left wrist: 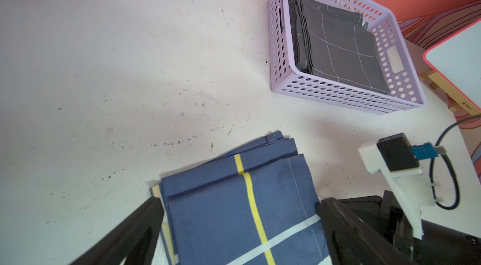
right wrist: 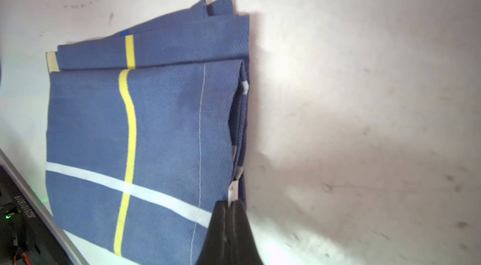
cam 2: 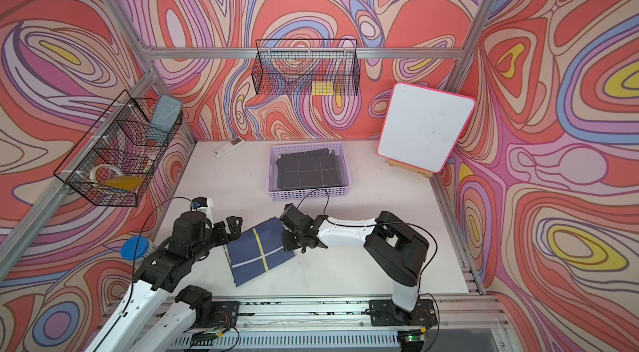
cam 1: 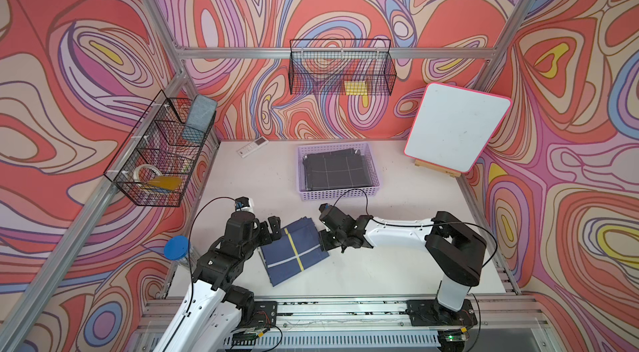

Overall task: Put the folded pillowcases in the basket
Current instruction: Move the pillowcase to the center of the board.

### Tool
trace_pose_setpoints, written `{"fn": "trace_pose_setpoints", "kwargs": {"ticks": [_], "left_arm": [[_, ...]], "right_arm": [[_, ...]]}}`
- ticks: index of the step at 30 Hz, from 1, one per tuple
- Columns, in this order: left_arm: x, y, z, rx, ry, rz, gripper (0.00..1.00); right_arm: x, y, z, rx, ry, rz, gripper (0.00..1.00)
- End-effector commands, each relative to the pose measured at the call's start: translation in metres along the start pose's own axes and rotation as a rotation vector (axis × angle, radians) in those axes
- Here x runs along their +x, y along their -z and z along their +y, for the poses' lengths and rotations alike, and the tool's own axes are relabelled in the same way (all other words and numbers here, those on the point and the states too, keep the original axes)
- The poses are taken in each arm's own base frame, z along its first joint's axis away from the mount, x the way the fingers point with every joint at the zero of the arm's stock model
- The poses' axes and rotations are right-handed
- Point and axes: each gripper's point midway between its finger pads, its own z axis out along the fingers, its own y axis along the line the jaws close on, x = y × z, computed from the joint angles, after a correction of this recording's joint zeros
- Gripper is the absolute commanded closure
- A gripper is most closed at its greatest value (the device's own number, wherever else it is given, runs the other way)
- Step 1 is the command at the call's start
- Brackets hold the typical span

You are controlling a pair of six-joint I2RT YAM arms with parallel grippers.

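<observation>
My right gripper is holding the pillowcase's side edge (right wrist: 233,188) with open table ahead (cam 1: 344,262). I keep pulling until the pillowcase lies in front of the basket.
The folded pillowcase (cam 1: 294,253) (cam 2: 259,253) is blue with a yellow and a white stripe and lies flat on the table near the front. My left gripper (cam 1: 276,229) (left wrist: 239,214) is open above the pillowcase's far left corner. My right gripper (cam 1: 323,246) (right wrist: 230,203) is shut at the pillowcase's right edge, with a small white tag of the cloth pinched between its tips. The lilac basket (cam 1: 339,194) (cam 2: 311,196) (left wrist: 338,92) stands behind both grippers. It holds a folded dark grey cloth (cam 1: 337,170).
A white remote (cam 1: 251,147) lies at the back left. A pink-edged whiteboard (cam 1: 456,125) leans on an easel at the back right. A blue-lidded jar (cam 1: 177,246) stands beside the left arm. Black wire baskets (cam 1: 159,149) (cam 1: 340,66) hang on the walls.
</observation>
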Motion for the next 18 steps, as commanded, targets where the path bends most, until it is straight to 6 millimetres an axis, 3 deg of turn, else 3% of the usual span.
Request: {"fn": "trace_pose_setpoints", "kwargs": {"ticks": [1, 8, 12, 14, 15, 17, 18], "left_arm": [[0.016, -0.011, -0.003, 0.026, 0.002, 0.072, 0.01], [0.042, -0.03, 0.001, 0.008, 0.013, 0.186, 0.01], [0.05, -0.038, -0.003, 0.012, 0.003, 0.221, 0.03], [0.066, -0.046, 0.0, 0.011, -0.004, 0.262, 0.06], [0.068, -0.048, -0.002, 0.022, -0.006, 0.269, 0.08], [0.071, -0.05, -0.004, 0.027, -0.011, 0.287, 0.1], [0.073, -0.051, -0.004, 0.029, -0.012, 0.294, 0.11]], "right_arm": [[-0.004, 0.019, -0.016, 0.041, -0.042, -0.053, 1.0], [0.009, 0.046, -0.046, 0.111, -0.115, -0.096, 1.0], [0.013, 0.056, -0.049, 0.107, -0.126, -0.111, 1.0], [0.013, 0.057, -0.048, 0.1, -0.124, -0.111, 1.0], [0.012, 0.057, -0.048, 0.098, -0.121, -0.112, 0.97], [0.009, 0.059, -0.046, 0.099, -0.112, -0.121, 0.71], [0.008, 0.06, -0.046, 0.103, -0.11, -0.126, 0.64]]}}
